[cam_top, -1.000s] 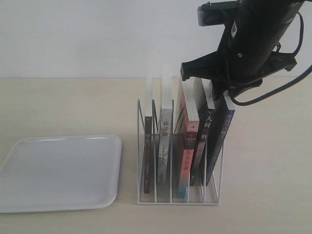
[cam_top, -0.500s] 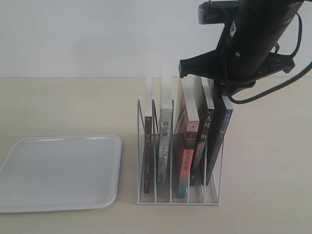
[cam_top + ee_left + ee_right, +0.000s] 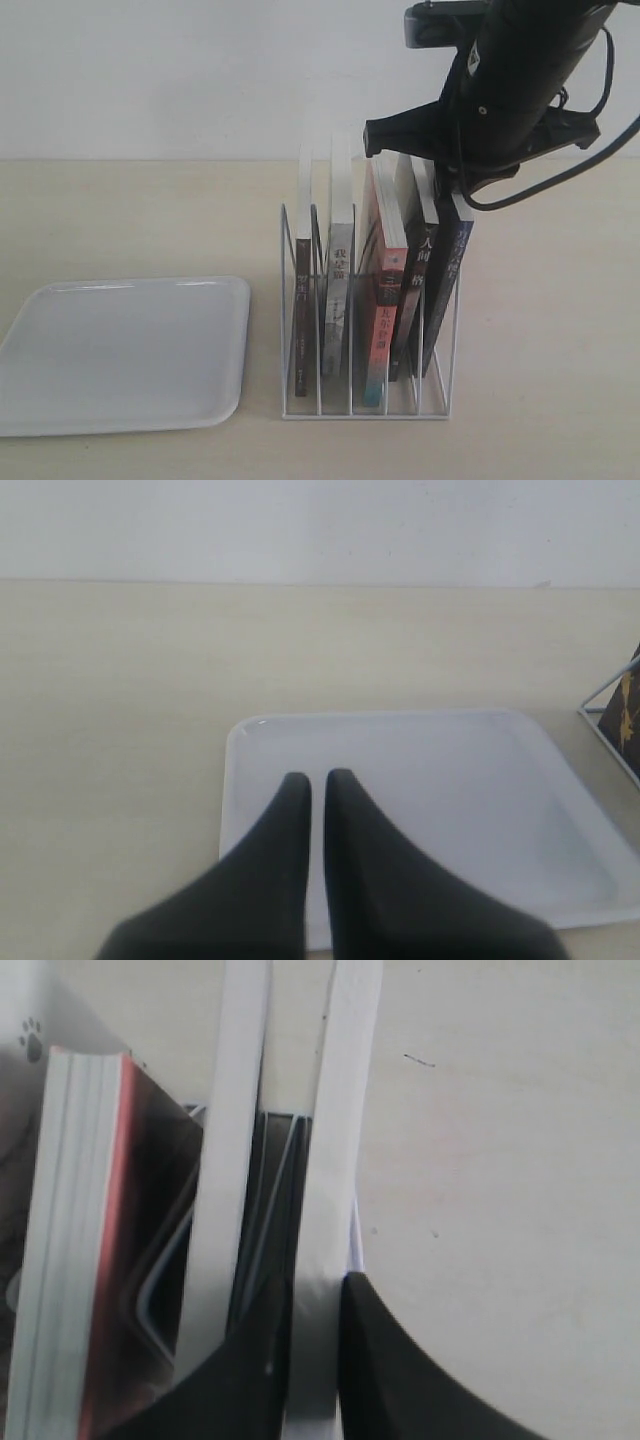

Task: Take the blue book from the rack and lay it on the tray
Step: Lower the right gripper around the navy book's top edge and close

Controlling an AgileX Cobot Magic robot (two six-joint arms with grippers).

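Observation:
My right gripper is pinching the blue book crooked at its top edge [image 3: 462, 207]. I should open my fingers, line up with the book and reach lower around its top edge before I lift it.
The blue book [image 3: 447, 290] stands in the rightmost slot of the white wire rack [image 3: 284, 300], leaning right, its dark spine facing the exterior view. My right gripper [image 3: 456, 192] comes down from above and is shut on the book's top edge. The right wrist view shows its white page edges [image 3: 340, 1110] pinched in my right gripper [image 3: 315, 1290]. The white tray [image 3: 120, 350] lies flat to the left of the rack with nothing on it. My left gripper [image 3: 317, 780] hovers shut over the tray [image 3: 450, 780], holding nothing, and it is outside the exterior view.
Four other books stand in the rack: a black-spined one [image 3: 415, 290] right beside the blue book, a red-and-teal one [image 3: 382, 320], a grey one [image 3: 338, 300] and a brown one [image 3: 302, 310]. A corner of the rack [image 3: 610, 695] shows past the tray.
My right arm has shifted slightly left, and the blue book's top has moved left with it, closer to the black-spined book. The tray and the other books have not moved.

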